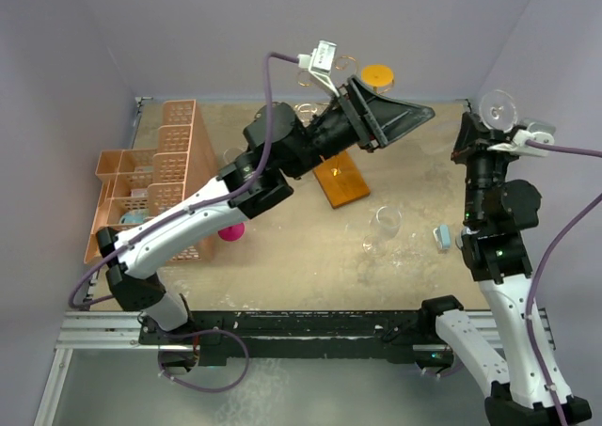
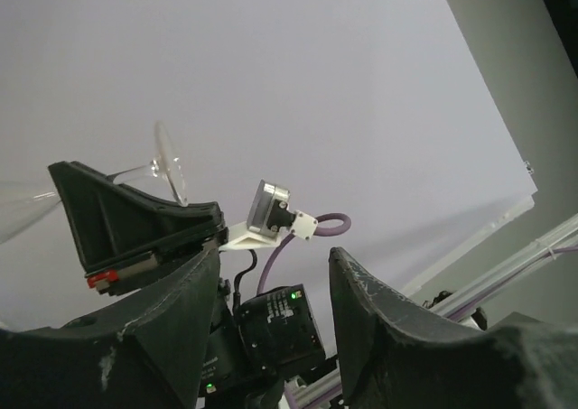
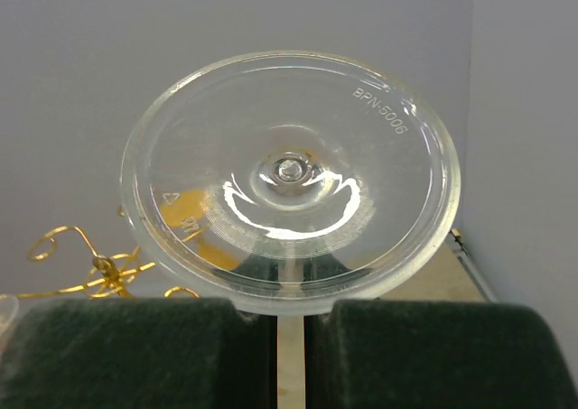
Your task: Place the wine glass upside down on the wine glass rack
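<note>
The robot's right gripper is covering the stem (image 2: 134, 173) that has to slide into the rack, so next the left gripper grabs the wine glass by its foot (image 1: 499, 110) and hangs the glass.
My right gripper (image 1: 487, 133) is shut on the stem of a clear wine glass and holds it high at the right side of the table. The glass's round foot (image 1: 497, 109) faces the camera and fills the right wrist view (image 3: 289, 174). The left wrist view shows the foot (image 2: 168, 167) above the right gripper (image 2: 99, 188). The wine glass rack stands mid-table on its orange-brown base (image 1: 343, 183). Its gold scroll arms (image 3: 95, 266) show left of the held glass. My left gripper (image 1: 419, 120) is open, empty and raised above the rack, with its fingers (image 2: 181, 310) pointing toward the right arm.
An orange lattice crate (image 1: 150, 177) stands at the left. A second clear glass (image 1: 386, 221) and a small blue thing (image 1: 440, 236) lie on the table right of centre. A pink thing (image 1: 231, 230) sits under the left arm. An orange round thing (image 1: 377, 73) shows by the rack top.
</note>
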You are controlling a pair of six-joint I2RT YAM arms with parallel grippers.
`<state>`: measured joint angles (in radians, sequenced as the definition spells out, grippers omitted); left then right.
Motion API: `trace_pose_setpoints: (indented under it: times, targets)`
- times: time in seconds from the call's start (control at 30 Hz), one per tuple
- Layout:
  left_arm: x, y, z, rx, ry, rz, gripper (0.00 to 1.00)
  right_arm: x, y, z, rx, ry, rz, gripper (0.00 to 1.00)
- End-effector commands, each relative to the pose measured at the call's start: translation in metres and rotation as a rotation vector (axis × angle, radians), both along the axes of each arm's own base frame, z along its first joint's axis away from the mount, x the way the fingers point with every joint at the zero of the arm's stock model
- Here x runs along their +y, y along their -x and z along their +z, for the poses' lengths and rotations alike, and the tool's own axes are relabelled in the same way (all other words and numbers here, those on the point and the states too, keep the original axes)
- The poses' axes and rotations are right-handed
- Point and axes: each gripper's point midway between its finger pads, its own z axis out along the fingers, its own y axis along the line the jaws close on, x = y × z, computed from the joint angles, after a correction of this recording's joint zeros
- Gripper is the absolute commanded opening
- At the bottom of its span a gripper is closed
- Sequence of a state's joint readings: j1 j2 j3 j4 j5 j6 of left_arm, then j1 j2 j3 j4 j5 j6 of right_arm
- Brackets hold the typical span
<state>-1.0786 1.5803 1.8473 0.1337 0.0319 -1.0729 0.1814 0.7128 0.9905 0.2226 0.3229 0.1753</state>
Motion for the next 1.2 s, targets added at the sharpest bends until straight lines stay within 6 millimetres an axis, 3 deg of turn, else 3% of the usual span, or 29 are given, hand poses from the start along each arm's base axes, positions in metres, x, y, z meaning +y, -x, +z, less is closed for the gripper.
trace_pose_setpoints:
  times: [0.0,0.2,0.33,0.43,0.67,0.83,0.93,1.17]
  targets:
    - [-0.021,-0.011,0.001,0.002,-0.035,0.018,0.50,-0.001,0.015,0.023,-0.112,0.076,-0.010,0.00]
    - [-0.060,-0.028,-0.036,0.064,-0.113,-0.002,0.53,0.015,0.019,0.020,-0.121,0.165,0.049,0.00]
    - [-0.073,-0.039,-0.035,0.059,-0.137,0.020,0.54,0.028,0.023,0.022,-0.137,0.213,0.103,0.00]
    - [-0.076,-0.038,-0.023,0.025,-0.124,0.011,0.54,0.034,0.024,0.023,-0.144,0.233,0.133,0.00]
    - [-0.067,-0.040,-0.028,0.033,-0.110,0.044,0.54,0.038,0.021,0.020,-0.139,0.239,0.140,0.00]
    - [-0.037,-0.057,-0.034,0.064,-0.120,0.203,0.49,0.031,0.018,0.023,-0.142,0.200,0.108,0.00]
    - [-0.019,-0.058,-0.024,0.062,-0.083,0.250,0.49,0.036,0.014,0.023,-0.137,0.208,0.124,0.00]
    - [-0.029,-0.038,-0.012,-0.015,-0.066,0.142,0.53,0.057,-0.003,0.013,-0.092,0.279,0.191,0.00]
